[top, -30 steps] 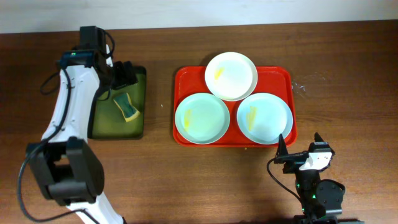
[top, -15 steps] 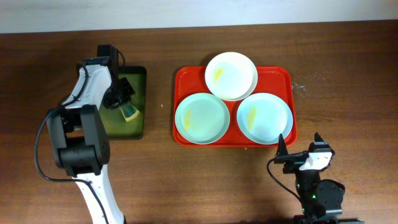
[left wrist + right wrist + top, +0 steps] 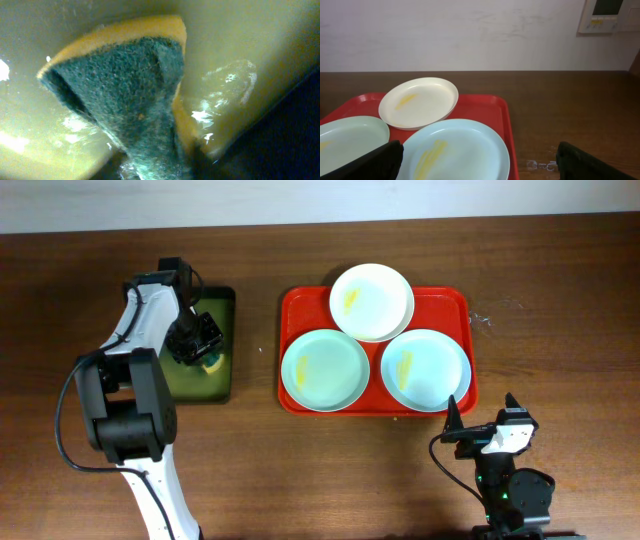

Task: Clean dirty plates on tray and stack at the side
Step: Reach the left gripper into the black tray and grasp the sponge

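The sponge (image 3: pixel 213 363) in the dark green tray is a long way from my right gripper. Next, my left gripper puts the sponge on the nearest pale green plate (image 3: pixel 330 370) for my right gripper.
Three plates lie in the red tray (image 3: pixel 452 304): a white one (image 3: pixel 371 301) at the back with a yellow smear, a pale green one (image 3: pixel 325 369) front left, and a pale blue one (image 3: pixel 424 369) front right with yellow streaks. My left gripper (image 3: pixel 197 338) is down in the dark green tray (image 3: pixel 190 394), shut on a yellow-and-green sponge (image 3: pixel 125 85) that is pinched narrow between its jaws. My right gripper (image 3: pixel 481 412) is held open above the table just in front of the red tray, its fingers (image 3: pixel 375 162) framing the streaked blue plate (image 3: pixel 455 150).
The dark green tray holds a few clear drops of liquid (image 3: pixel 235 75). A small clear scrap (image 3: pixel 482 320) lies on the wood right of the red tray. Bare brown table surrounds both trays.
My left arm swung in over the dark tray and dropped onto the sponge, and its jaws closed on it. The right arm and the plates have not moved.
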Tool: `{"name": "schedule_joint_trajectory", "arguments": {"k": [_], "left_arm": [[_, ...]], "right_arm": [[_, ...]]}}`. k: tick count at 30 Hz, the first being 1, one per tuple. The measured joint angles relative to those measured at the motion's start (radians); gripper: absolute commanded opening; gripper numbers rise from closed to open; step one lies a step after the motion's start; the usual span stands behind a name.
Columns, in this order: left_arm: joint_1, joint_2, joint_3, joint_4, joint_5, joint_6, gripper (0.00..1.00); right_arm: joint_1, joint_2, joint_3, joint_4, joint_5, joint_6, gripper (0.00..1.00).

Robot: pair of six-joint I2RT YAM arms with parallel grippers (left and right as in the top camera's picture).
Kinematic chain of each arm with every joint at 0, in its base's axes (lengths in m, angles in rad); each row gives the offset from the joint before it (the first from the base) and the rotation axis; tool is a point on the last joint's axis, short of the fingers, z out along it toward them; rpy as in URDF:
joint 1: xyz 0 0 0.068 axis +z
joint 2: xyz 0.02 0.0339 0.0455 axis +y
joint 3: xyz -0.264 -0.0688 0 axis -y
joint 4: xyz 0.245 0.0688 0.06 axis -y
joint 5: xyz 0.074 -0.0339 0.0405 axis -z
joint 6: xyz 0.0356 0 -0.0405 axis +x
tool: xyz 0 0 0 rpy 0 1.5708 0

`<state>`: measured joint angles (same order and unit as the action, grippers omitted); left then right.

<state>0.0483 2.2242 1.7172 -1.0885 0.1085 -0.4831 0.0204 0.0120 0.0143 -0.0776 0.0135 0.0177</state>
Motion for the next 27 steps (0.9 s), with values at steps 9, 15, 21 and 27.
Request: {"name": "schedule_joint_trajectory", "arguments": {"k": [9, 15, 21, 27], "left_arm": [[0.000, 0.000, 0.000, 0.009, -0.091, 0.004, 0.52], [0.000, 0.000, 0.048, 0.000, -0.117, 0.004, 0.00], [0.000, 0.002, 0.214, -0.150, -0.121, 0.007, 0.00], [0.000, 0.002, 0.233, -0.196, -0.121, 0.007, 0.00]], "right_arm": [[0.000, 0.000, 0.000, 0.000, 0.000, -0.001, 0.98], [0.000, 0.000, 0.000, 0.000, 0.000, 0.000, 0.98], [0.000, 0.000, 0.000, 0.000, 0.000, 0.000, 0.98], [0.000, 0.000, 0.000, 0.000, 0.000, 0.000, 0.98]]}}
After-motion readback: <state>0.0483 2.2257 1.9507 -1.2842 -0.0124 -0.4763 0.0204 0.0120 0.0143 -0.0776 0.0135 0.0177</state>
